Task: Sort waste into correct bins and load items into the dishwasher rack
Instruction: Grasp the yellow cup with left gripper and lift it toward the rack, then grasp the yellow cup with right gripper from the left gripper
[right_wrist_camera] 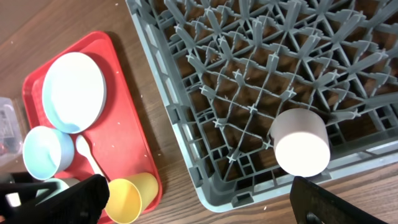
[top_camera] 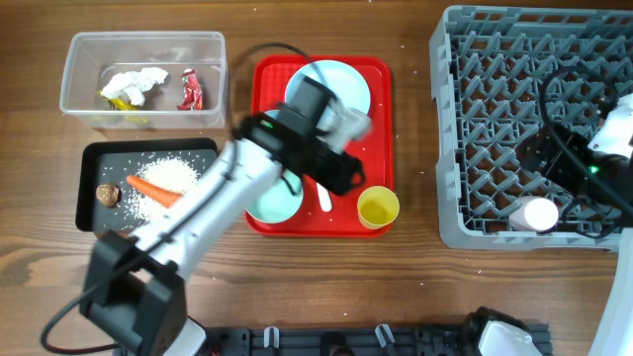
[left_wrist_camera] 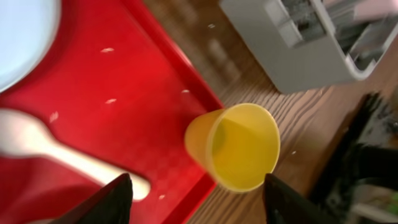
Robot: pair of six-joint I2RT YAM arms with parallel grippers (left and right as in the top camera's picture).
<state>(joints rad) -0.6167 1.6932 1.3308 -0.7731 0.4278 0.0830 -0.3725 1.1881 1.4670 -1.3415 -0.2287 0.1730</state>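
My left gripper should pick up the cup by its rim point(top_camera: 362, 202) and pass its base to my right gripper for the rack, because the yellow cup's opening point(top_camera: 376, 210) is facing up.
A yellow cup point(left_wrist_camera: 239, 146) stands upright on the near right corner of the red tray point(top_camera: 371, 74), its mouth towards my left wrist camera. My left gripper point(left_wrist_camera: 199, 205) hovers open just short of it, fingers either side, touching nothing. A white spoon point(left_wrist_camera: 56, 146) lies on the tray to its left. The pale blue plate point(top_camera: 341, 84) and a pale blue bowl point(top_camera: 275, 203) also sit on the tray. A white cup point(right_wrist_camera: 300, 149) stands upside down in the grey dishwasher rack point(top_camera: 475, 119). My right gripper point(right_wrist_camera: 208, 208) is open above the rack's near corner, empty.
The clear tub point(top_camera: 79, 59) at the back left holds crumpled tissue point(top_camera: 134, 86) and a red wrapper point(top_camera: 191, 91). The black tray point(top_camera: 94, 158) in front of it holds rice point(top_camera: 168, 176), a carrot point(top_camera: 153, 188) and a brown lump point(top_camera: 107, 194). My left arm crosses the red tray's left side.
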